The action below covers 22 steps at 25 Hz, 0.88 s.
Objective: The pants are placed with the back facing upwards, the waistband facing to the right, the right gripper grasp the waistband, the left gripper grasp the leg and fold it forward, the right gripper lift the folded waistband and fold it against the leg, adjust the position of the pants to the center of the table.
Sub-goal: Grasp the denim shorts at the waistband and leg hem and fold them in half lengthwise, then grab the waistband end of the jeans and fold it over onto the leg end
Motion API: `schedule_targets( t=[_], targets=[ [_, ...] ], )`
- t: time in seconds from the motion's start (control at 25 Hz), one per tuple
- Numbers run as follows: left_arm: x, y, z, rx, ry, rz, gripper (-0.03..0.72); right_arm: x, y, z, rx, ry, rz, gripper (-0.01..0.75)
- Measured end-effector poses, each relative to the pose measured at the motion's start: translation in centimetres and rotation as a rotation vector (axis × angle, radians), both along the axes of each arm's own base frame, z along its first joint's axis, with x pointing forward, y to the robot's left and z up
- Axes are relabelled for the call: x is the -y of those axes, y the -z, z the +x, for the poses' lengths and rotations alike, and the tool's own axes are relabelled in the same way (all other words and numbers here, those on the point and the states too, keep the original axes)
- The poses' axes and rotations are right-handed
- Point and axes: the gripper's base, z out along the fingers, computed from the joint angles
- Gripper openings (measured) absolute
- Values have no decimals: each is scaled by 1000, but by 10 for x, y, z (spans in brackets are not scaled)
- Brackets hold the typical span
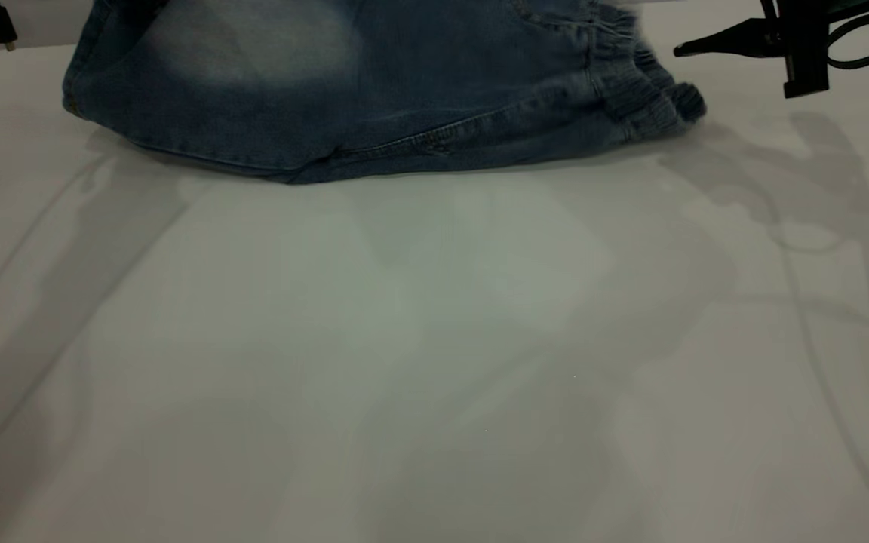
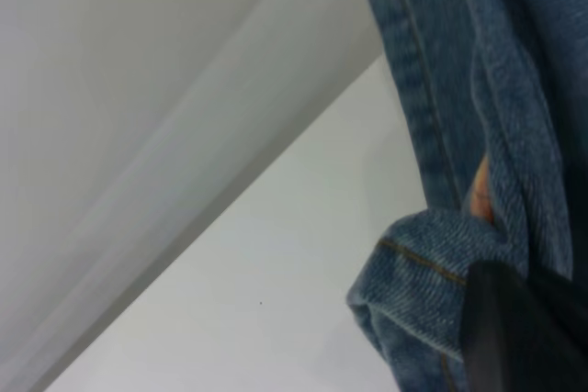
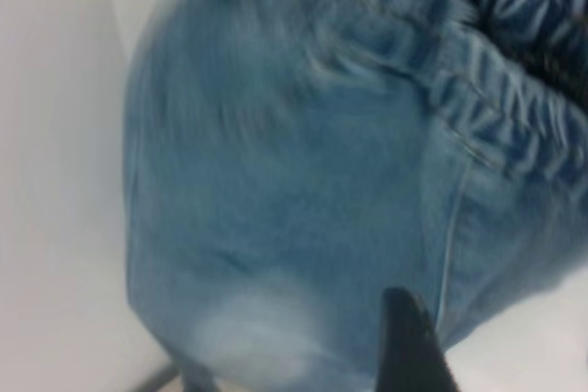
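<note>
The robot's left gripper has the leg hem bunched up (image 2: 418, 268), so it needs to spread the hem flat (image 1: 96, 104) and open before the right gripper folds the waistband over.
The pants (image 1: 374, 83) lie folded lengthwise at the far side of the table (image 1: 434, 339), plain faded leg on top, fold edge toward the front. Their ruffled waistband (image 1: 634, 83) is at the right end and looks smeared by motion. My right gripper (image 1: 676, 51) hovers open just right of the waistband, apart from it; in its wrist view one black finger (image 3: 409, 346) shows over the denim (image 3: 303, 190). My left gripper (image 2: 473, 319) is out of the exterior view; in its wrist view it is shut on the bunched hem of the leg (image 2: 432, 263), where a bit of orange print (image 2: 480, 195) peeks out.
A black cable plug (image 1: 1, 26) hangs at the far left and black cables (image 1: 857, 45) trail behind the right arm. The table's edge (image 2: 184, 218) runs close to the leg hem. Bare tabletop fills the front.
</note>
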Motion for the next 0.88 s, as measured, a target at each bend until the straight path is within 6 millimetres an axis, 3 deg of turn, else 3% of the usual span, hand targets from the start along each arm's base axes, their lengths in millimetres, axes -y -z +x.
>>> schedule_targets(
  t=[0.32,0.48,0.88],
  targets=[
    [2,3,1,7,14,-12,41,-10,-8,-3,159,-194,-11,368],
    [3,11,2,-5,19,-16,83,-13,-10,-4,243,-273,-51,370],
    [4,12,-1,-31,-47,-36,484,-5,7,-13,249,-489,-364,370]
  ],
)
